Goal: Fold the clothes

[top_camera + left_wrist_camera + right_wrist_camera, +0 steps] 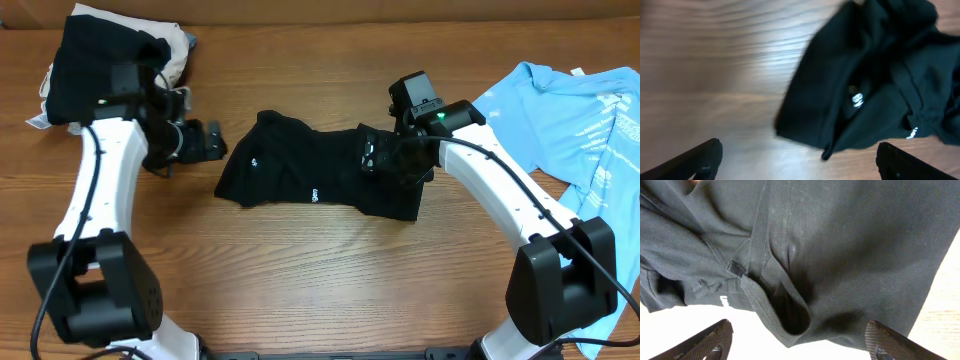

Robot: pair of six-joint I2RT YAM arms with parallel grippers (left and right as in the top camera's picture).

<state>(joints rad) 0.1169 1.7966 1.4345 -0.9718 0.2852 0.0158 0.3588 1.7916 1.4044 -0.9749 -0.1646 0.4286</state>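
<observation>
The white lettering (pixel 857 100) stops at a fold, so the black garment (pixel 812 95) will show more hidden print when I pick it up and fold it over.
A pair of black shorts (pixel 310 175) with small white lettering lies crumpled in the middle of the wooden table. My left gripper (pixel 210 142) is open and empty just left of the shorts' left edge; in the left wrist view the shorts (pixel 875 75) lie ahead of the open fingers (pixel 800 162), apart from them. My right gripper (pixel 385 160) is open and hovers over the shorts' right part. In the right wrist view the black cloth (pixel 840 240) fills the frame, and a hemmed opening (pixel 795 317) sits between the open fingers (pixel 800 345), which grip nothing.
A light blue T-shirt (pixel 585 115) with white print lies spread at the right edge. A pile of black and white clothes (pixel 105 55) sits at the back left corner. Bare wood (pixel 330 270) lies in front of the black shorts.
</observation>
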